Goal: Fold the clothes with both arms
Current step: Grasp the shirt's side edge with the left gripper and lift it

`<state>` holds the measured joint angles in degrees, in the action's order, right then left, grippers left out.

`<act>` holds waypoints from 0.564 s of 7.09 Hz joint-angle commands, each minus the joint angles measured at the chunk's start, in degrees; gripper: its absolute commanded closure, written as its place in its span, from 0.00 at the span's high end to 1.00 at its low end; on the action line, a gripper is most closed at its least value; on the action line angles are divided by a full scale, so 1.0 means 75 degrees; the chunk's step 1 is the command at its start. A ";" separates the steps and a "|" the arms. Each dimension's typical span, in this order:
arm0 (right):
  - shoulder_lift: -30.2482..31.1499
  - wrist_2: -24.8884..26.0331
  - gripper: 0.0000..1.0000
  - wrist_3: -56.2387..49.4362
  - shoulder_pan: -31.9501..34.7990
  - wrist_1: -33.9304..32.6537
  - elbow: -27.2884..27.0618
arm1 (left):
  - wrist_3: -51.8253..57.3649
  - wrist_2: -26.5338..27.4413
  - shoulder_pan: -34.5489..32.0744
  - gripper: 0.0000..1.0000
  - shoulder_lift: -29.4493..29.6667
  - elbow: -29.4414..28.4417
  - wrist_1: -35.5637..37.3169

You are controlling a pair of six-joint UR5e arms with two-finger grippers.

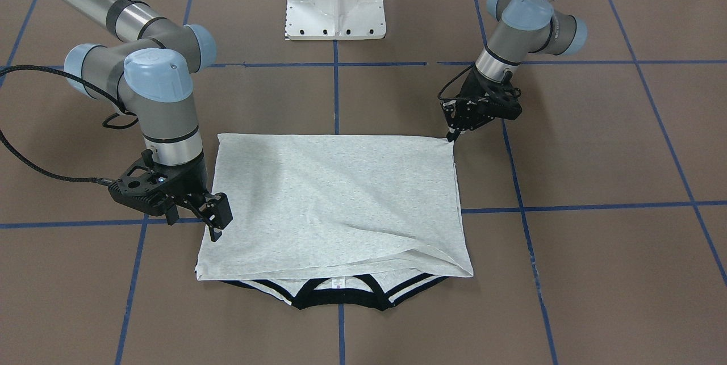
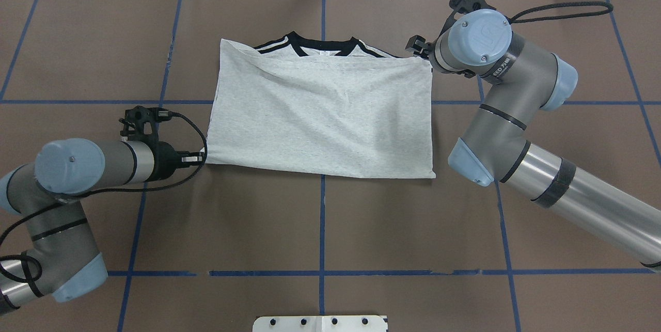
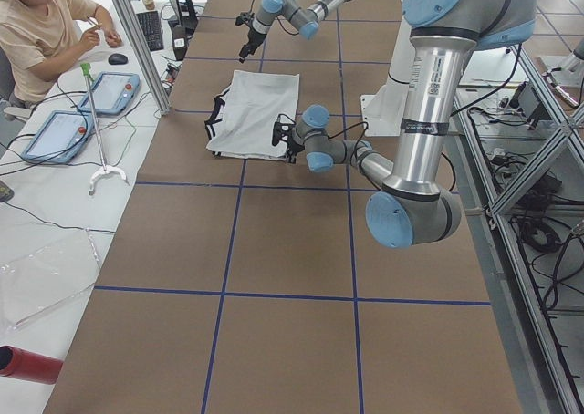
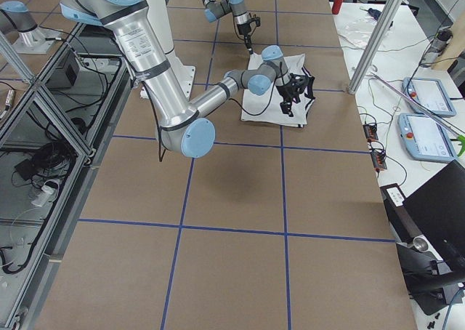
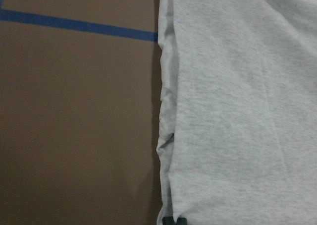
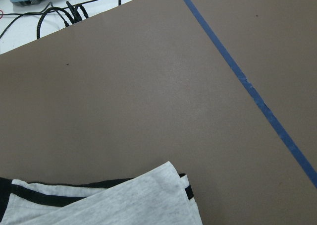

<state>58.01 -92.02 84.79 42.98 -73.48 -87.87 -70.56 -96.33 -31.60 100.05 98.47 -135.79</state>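
Observation:
My left gripper has the T-shirt's near corner pinched and the brown table next to it is open, so I go on pulling until the T-shirt lies at an angle.
The light grey T-shirt lies flat on the brown table, folded once. Its black collar trim and striped shoulders peek out at the edge far from the robot. The print is hidden. It also shows in the overhead view. My left gripper is low at the shirt's near corner. Its tips are together on the wrinkled cloth edge in the left wrist view. My right gripper hovers just off the shirt's opposite side near the collar end, open and empty. The right wrist view shows only that corner of the shirt.
The white pedestal base stands behind the shirt at the table's middle. Blue tape lines grid the brown table. An operator sits at a side desk with tablets. A red cylinder lies off the table.

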 commanded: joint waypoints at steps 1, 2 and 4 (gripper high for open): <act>-0.0011 0.0012 1.00 0.0061 -0.0070 0.0000 -0.0037 | 0.1724 -0.0267 -0.1369 0.00 -0.0005 -0.0411 0.0047; -0.0011 0.0023 1.00 0.0061 -0.0094 0.0000 -0.0072 | 0.2579 -0.0652 -0.2166 0.00 0.0344 -0.1181 0.0001; -0.0023 0.0035 1.00 0.0120 -0.0199 0.0000 -0.0189 | 0.3697 -0.0668 -0.3236 0.00 0.2399 -0.3962 -0.0011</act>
<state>57.87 -91.80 85.46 41.96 -73.47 -88.63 -47.62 -100.93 -51.19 109.52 80.76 -135.78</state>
